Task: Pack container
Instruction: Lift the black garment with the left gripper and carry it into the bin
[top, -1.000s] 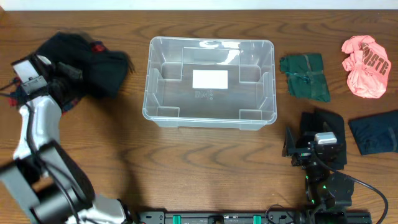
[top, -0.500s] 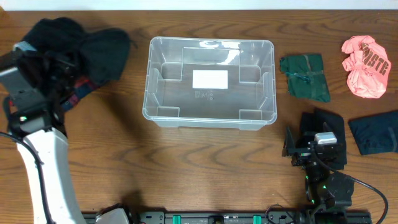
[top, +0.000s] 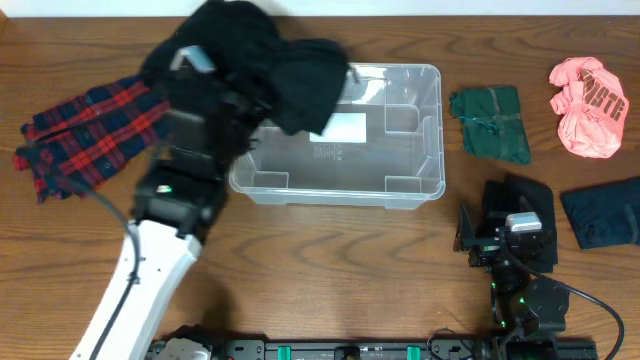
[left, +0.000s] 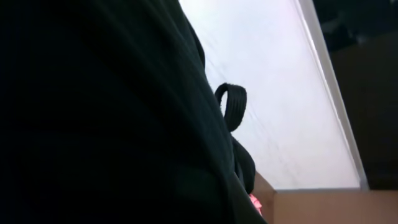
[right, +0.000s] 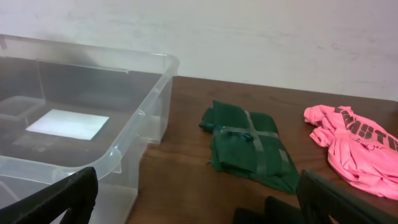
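Observation:
I should keep my left gripper moving toward the container's middle (top: 343, 133) and let the garment go there, since the black garment's end (top: 306, 96) is above the empty clear container.
The clear container (top: 400, 190) stands at the middle of the table, its white label partly covered; it also shows in the right wrist view (right: 143, 134). My left gripper (top: 238, 108) is shut on a black garment (top: 270, 60) and holds it above the container's left end. The cloth hides the fingers and fills the left half of the left wrist view (left: 93, 124). My right gripper (top: 497, 232) is open and empty, low at the front right, right of the container; its fingers show wide apart in the right wrist view (right: 199, 208).
A red plaid cloth (top: 85, 135) lies at the left. A folded green cloth (top: 492, 122) (right: 249, 146) and a pink shirt (top: 588, 93) (right: 348, 143) lie right of the container. A black cloth (top: 525, 195) and a dark blue cloth (top: 605, 218) lie by the right gripper.
My left arm has swung right from the far left, carrying the black garment up and over the container's left end. The red plaid cloth is now uncovered. The right arm has not moved.

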